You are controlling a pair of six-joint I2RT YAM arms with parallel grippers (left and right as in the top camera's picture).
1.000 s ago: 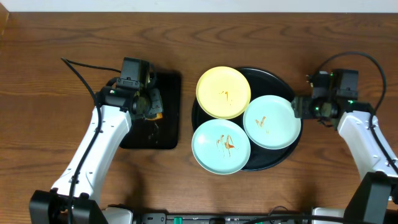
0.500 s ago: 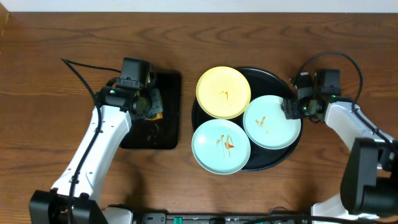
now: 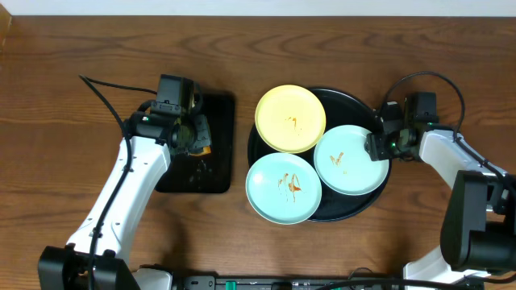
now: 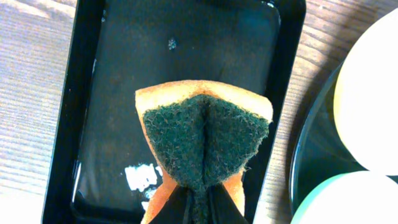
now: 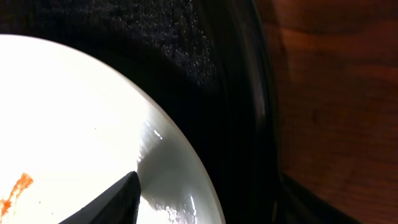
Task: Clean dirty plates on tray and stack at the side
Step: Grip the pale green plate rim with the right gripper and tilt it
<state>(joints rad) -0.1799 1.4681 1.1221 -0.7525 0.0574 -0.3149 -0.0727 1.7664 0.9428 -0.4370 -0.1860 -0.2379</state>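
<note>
My right gripper needs to move inside the tray's edge and pinch only the nearer mint plate. It now spans both the nearer mint plate's rim [image 5: 179,140] and the round tray's edge [image 5: 261,112].
Three plates lie on the round black tray [image 3: 355,103]: a pale yellow plate [image 3: 290,119] at the back, a mint plate [image 3: 284,188] at the front left and a mint plate [image 3: 348,159] at the right. All have orange smears at centre. My left gripper [image 3: 193,134] is shut on an orange sponge with a green scouring pad [image 4: 202,140], held above the rectangular black tray [image 4: 93,93]. My right gripper [image 3: 377,145] sits open at the right mint plate's rim. One finger [image 5: 112,202] is over that plate [image 5: 74,112]; the other is at the round tray's outer edge, against the wood.
The rectangular tray [image 3: 211,173] lies left of the round tray and has wet specks on it. The yellow plate [image 4: 373,93] and the front mint plate [image 4: 354,199] show at the right edge of the left wrist view. Bare wood [image 5: 336,93] lies right of the round tray.
My right gripper moved down onto the right mint plate's rim. That plate and the front mint plate shifted slightly left. The left arm has not moved.
</note>
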